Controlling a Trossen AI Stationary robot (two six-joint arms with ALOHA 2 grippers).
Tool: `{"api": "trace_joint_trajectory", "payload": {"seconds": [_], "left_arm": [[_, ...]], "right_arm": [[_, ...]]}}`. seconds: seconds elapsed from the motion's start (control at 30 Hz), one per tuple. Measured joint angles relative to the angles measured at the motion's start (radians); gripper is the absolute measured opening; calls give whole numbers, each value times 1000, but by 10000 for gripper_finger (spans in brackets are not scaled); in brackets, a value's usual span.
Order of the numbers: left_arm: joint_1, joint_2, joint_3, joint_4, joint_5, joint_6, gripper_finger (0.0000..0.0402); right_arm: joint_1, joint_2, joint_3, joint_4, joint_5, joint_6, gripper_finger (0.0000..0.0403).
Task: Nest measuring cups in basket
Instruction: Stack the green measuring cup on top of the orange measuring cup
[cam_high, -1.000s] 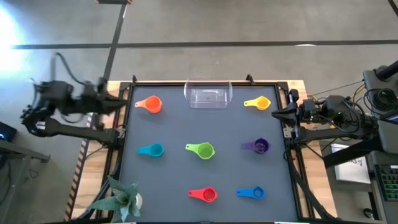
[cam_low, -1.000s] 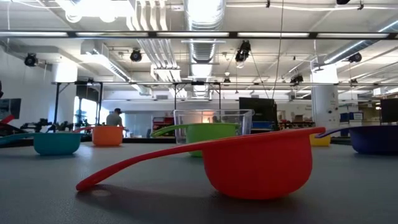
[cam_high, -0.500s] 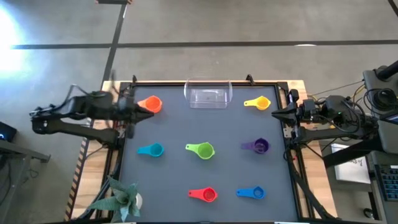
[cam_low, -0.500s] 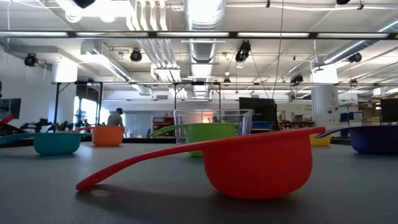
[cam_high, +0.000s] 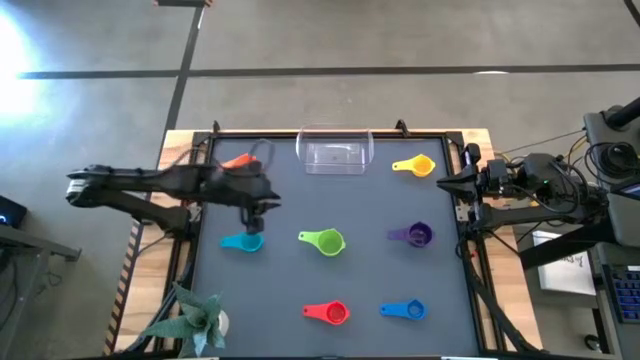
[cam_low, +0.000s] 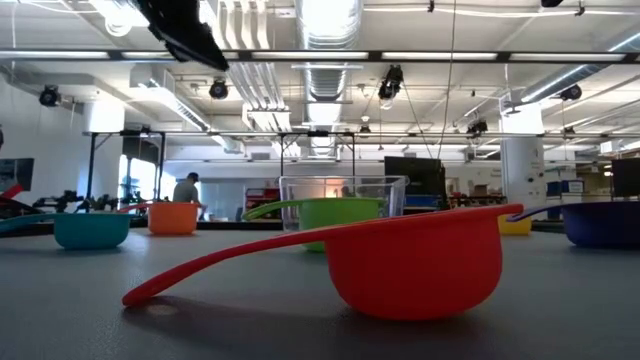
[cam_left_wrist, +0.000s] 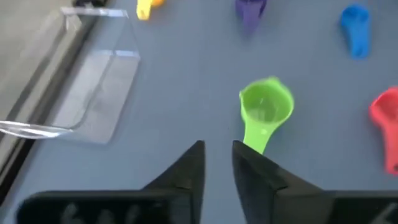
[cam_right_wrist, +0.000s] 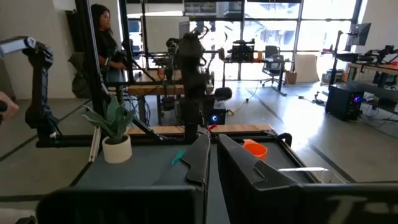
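Observation:
The green cup's handle (cam_high: 307, 237) points toward the fingers of my left gripper, so I go on lowering toward the cup until they straddle its neck (cam_high: 315, 238) and close.
Seven cups lie apart on the grey mat, each on its bottom: orange (cam_high: 238, 162), partly under my left arm, yellow (cam_high: 415, 166), teal (cam_high: 243, 241), green (cam_high: 323, 241), purple (cam_high: 413, 234), red (cam_high: 329, 313) and blue (cam_high: 405, 311). The clear basket (cam_high: 334, 152) stands at the far edge, empty. My left gripper (cam_high: 256, 204) hangs above the mat between the orange and teal cups, its fingers (cam_left_wrist: 198, 163) a narrow gap apart and empty. The green cup (cam_left_wrist: 266, 109) lies ahead of it. My right gripper (cam_high: 447, 184) waits shut at the table's right edge.
A potted green plant (cam_high: 195, 320) stands at the near left corner. The mat has a raised dark frame (cam_high: 470, 260) around it. A person (cam_right_wrist: 106, 43) stands in the room beyond the table's left side. Bare mat lies between the cups.
My left arm has swung in from beyond the table's left edge toward the right and a little toward the near edge. Its gripper now hangs over the mat between the orange and teal cups. No cup has moved.

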Motion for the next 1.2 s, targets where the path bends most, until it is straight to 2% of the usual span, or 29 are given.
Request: {"api": "trace_joint_trajectory", "payload": {"seconds": [0.27,0.53,0.7,0.97,1.2], "left_arm": [[-1,223,-1,45,-4,124,180],[-42,437,-1,185,-3,184,233],[-80,554,45,194,-4,189,263],[-130,715,149,168,-3,231,295],[-130,829,249,69,51,234,283]], "right_arm": [[0,0,0,0,0,0,22],[0,0,0,0,0,0,22],[0,0,0,0,0,0,22],[0,0,0,0,0,0,22],[0,0,0,0,0,0,22]]}}
